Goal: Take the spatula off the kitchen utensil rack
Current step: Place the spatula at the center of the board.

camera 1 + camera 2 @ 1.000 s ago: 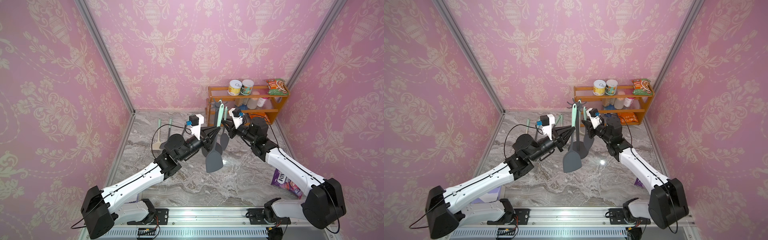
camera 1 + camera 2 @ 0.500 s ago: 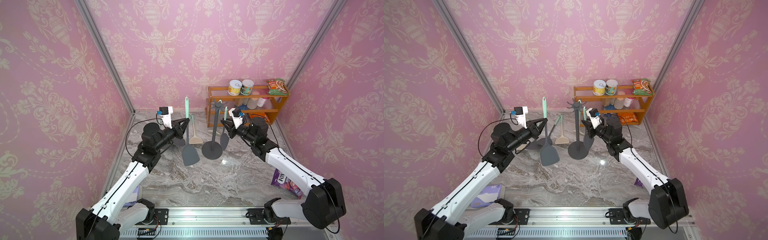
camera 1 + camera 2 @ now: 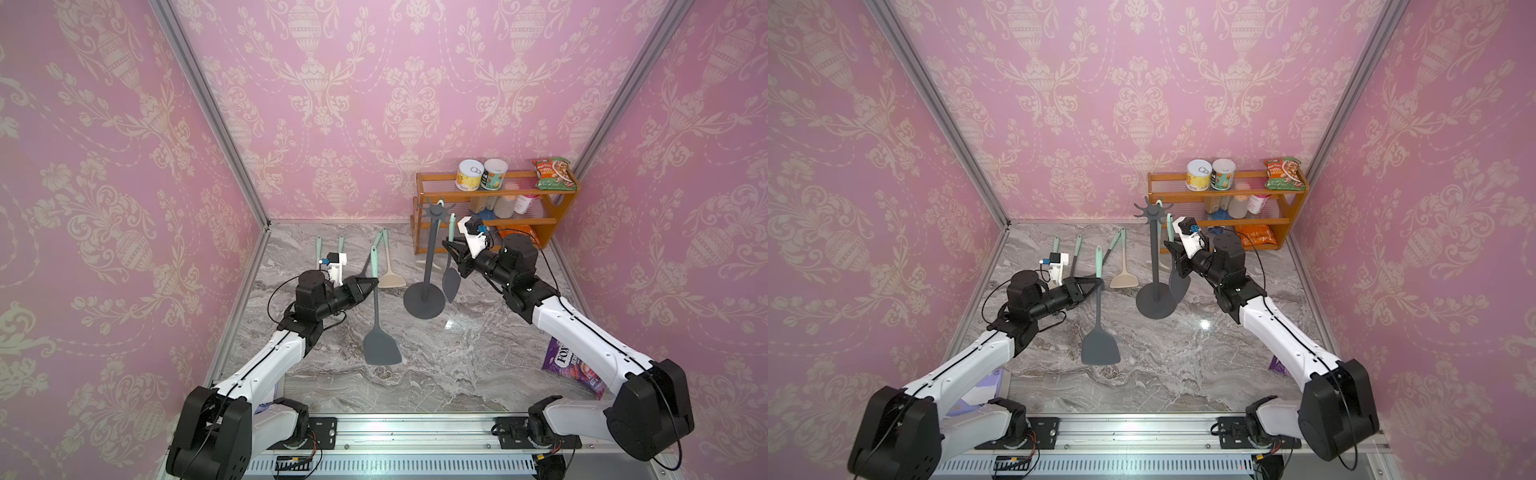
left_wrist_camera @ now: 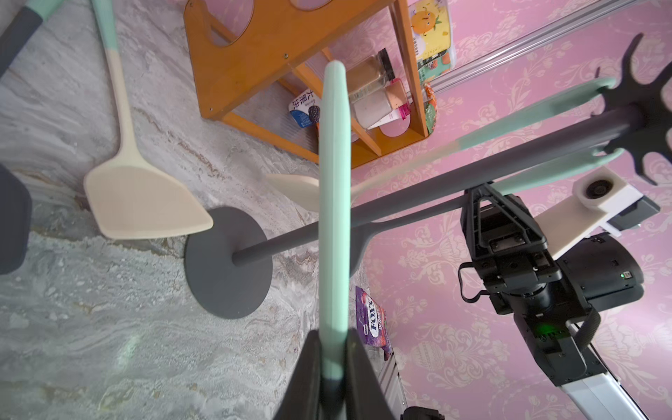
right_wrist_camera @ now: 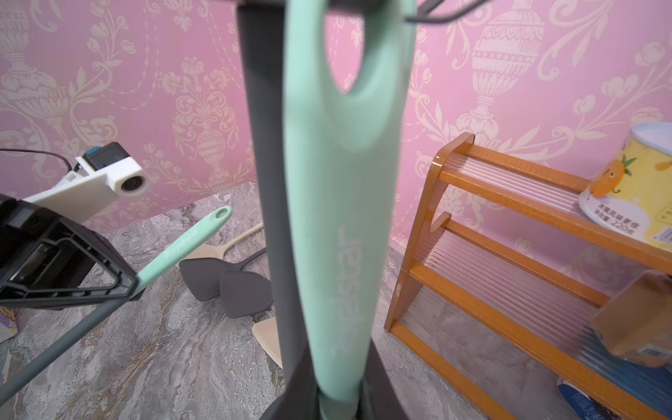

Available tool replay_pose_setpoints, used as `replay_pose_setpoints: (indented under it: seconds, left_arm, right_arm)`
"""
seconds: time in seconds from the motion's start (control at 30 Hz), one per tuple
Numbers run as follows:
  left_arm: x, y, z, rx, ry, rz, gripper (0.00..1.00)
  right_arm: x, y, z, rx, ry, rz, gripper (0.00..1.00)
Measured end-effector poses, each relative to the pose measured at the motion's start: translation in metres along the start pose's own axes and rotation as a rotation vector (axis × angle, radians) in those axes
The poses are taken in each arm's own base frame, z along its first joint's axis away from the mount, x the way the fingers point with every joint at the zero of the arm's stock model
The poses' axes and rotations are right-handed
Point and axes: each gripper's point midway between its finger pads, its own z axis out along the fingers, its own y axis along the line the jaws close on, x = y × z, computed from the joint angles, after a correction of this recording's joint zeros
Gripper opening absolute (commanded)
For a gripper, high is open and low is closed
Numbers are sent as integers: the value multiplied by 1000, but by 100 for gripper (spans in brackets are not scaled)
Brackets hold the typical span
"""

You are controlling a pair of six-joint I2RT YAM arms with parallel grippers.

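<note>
I should keep lowering the spatula with my left gripper until it lies flat, because the dark grey blade is hanging over free tabletop, clear of the rack and the other spatulas.
The dark grey kitchen utensil rack stands mid-table. My left gripper is shut on the mint handle of a dark grey spatula. It holds it slanted, handle end toward the back, left of the rack and clear of it, blade low over the table. My right gripper is shut on the mint handle of a second dark spatula beside the pole. Its loop end sits at the crown's hooks; whether it hangs there is unclear. A cream spatula hangs on the rack.
Several spatulas lie at the back left, among them a cream one. The orange wooden shelf with cans and packets stands at the back right. A purple sweets bag lies under my right arm.
My left arm carried the dark spatula away from the rack to the left, then brought it down and nearer, blade low over the table. The right arm stayed put.
</note>
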Motion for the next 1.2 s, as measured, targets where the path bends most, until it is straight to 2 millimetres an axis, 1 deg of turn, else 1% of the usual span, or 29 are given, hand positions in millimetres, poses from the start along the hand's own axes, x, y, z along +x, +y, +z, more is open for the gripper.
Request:
replay_pose_setpoints:
  seconds: [0.13, 0.23, 0.3, 0.4, 0.5, 0.6, 0.83, 0.93, 1.07, 1.2]
  left_arm:
    - [28, 10, 2, -11, 42, -23, 6]
    - [44, 18, 4, -27, 58, -28, 7]
    - [54, 24, 6, -37, 66, -34, 7]
    - [69, 32, 14, -51, 95, -40, 6]
    - [80, 45, 21, -75, 107, -51, 6]
    - [83, 60, 18, -111, 84, -60, 7]
    - [78, 64, 21, -125, 58, -54, 7]
    - [80, 74, 24, -150, 62, -64, 7]
    - [78, 86, 26, -174, 48, -73, 9]
    - [78, 95, 32, -178, 46, -80, 9]
  right_arm:
    - [0, 0, 0, 0, 1, 1, 0]
    - [0, 0, 0, 0, 2, 1, 0]
    - [0, 0, -1, 0, 3, 1, 0]
    - [1, 0, -2, 4, 7, 1, 0]
    - [0, 0, -2, 6, 7, -2, 0]
    - [0, 0, -2, 6, 7, -2, 0]
    - [0, 0, -2, 5, 7, -2, 0]
    - [0, 0, -2, 6, 7, -2, 0]
    - [1, 0, -2, 6, 7, -3, 0]
    - [1, 0, -2, 5, 8, -4, 0]
